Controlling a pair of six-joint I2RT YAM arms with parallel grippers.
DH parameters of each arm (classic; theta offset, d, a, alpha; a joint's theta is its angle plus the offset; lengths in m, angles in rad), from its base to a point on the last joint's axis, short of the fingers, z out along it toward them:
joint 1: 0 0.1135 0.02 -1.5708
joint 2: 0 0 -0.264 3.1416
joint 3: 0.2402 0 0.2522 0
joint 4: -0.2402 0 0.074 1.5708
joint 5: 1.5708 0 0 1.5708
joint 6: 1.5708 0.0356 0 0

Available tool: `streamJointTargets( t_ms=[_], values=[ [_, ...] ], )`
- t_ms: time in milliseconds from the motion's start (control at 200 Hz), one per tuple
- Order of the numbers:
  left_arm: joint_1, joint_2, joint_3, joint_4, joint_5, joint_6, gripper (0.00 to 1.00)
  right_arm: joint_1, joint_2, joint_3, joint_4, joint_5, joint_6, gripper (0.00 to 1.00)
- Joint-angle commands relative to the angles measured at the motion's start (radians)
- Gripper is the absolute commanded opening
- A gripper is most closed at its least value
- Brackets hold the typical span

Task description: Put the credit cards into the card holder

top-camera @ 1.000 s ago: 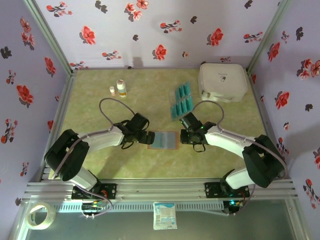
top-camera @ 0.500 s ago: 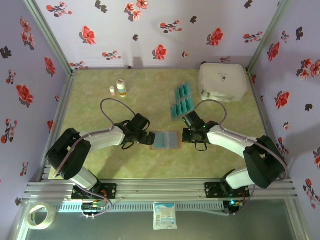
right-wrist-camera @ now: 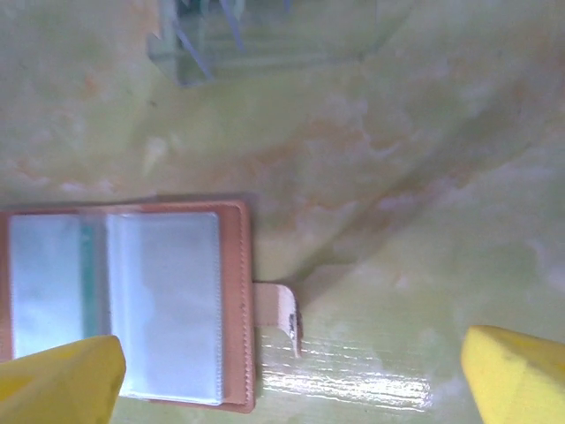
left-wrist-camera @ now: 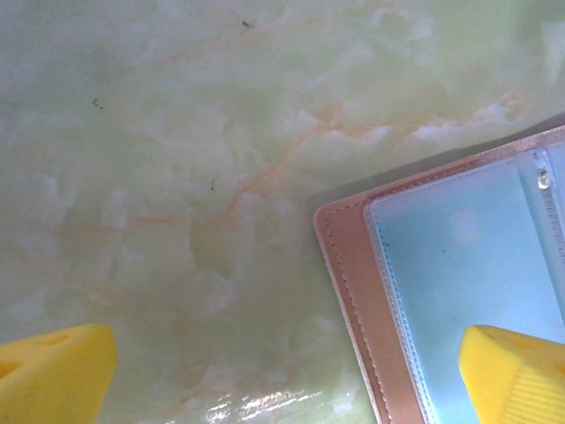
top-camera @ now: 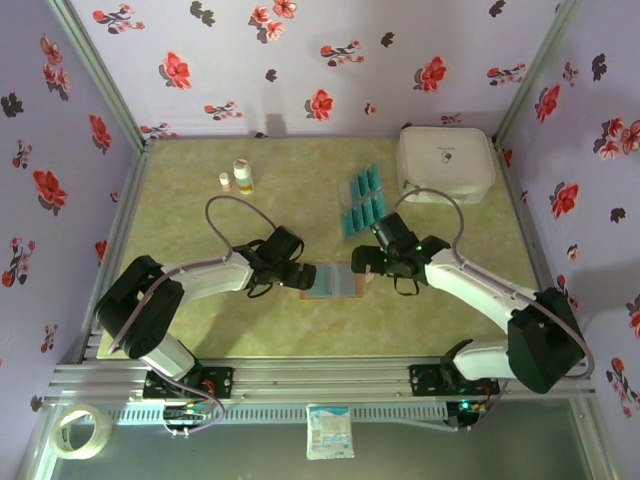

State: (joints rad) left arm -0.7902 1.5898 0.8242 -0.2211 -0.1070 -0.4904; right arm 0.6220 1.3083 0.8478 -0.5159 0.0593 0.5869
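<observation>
The card holder (top-camera: 331, 281) is open with its pockets facing up, so my right gripper should keep going toward the credit cards until its open fingers are on both sides of the nearest end card (top-camera: 348, 223).
The card holder (top-camera: 335, 282) lies open on the table's near middle, brown rim out and pale blue pockets up. My left gripper (top-camera: 305, 275) stands open at its left edge; in the left wrist view one yellow fingertip (left-wrist-camera: 512, 371) hangs over the card holder's (left-wrist-camera: 459, 265) pocket and the other over bare table. My right gripper (top-camera: 362, 262) is open at the holder's right edge, with nothing between its fingers. In the right wrist view the card holder (right-wrist-camera: 159, 300) shows its clasp tab (right-wrist-camera: 284, 318) and a thin teal strip in a pocket. The credit cards (top-camera: 362, 203) stand in two rows in a clear rack farther back.
A large white rounded case (top-camera: 445, 163) sits at the back right. Two small bottles (top-camera: 240, 177) stand at the back left. Flowered walls close the table on three sides. A tape roll (top-camera: 80, 432) and a packet (top-camera: 329, 444) lie below the arms' rail.
My right gripper has opened, and its wrist has swung back and to the right beside the holder's right edge. The left gripper has edged slightly right.
</observation>
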Motion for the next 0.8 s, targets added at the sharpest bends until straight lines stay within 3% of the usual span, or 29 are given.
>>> streamJointTargets(
  t_ms=[0, 175, 315, 515, 605, 795],
  values=[
    [-0.007, 0.027, 0.015, 0.012, 0.006, 0.01, 1.0, -0.014, -0.021, 0.079, -0.09, 0.088, -0.043, 0.99],
    [-0.008, 0.032, 0.002, 0.017, 0.001, 0.009, 1.0, -0.017, -0.042, 0.159, -0.142, 0.316, -0.06, 0.99],
    [-0.007, 0.014, -0.006, 0.018, -0.005, 0.006, 1.0, -0.019, -0.051, 0.196, -0.141, 0.354, -0.111, 0.99],
    [-0.007, -0.036, 0.011, 0.007, -0.007, -0.003, 1.0, -0.03, -0.009, 0.246, -0.138, 0.281, -0.108, 0.99],
    [-0.005, -0.067, 0.028, -0.002, -0.017, -0.015, 1.0, -0.031, 0.02, 0.274, -0.122, 0.18, -0.122, 0.99],
    [0.023, -0.126, 0.045, -0.022, -0.072, -0.054, 1.0, -0.03, 0.17, 0.41, -0.187, 0.077, -0.139, 0.8]
  ],
)
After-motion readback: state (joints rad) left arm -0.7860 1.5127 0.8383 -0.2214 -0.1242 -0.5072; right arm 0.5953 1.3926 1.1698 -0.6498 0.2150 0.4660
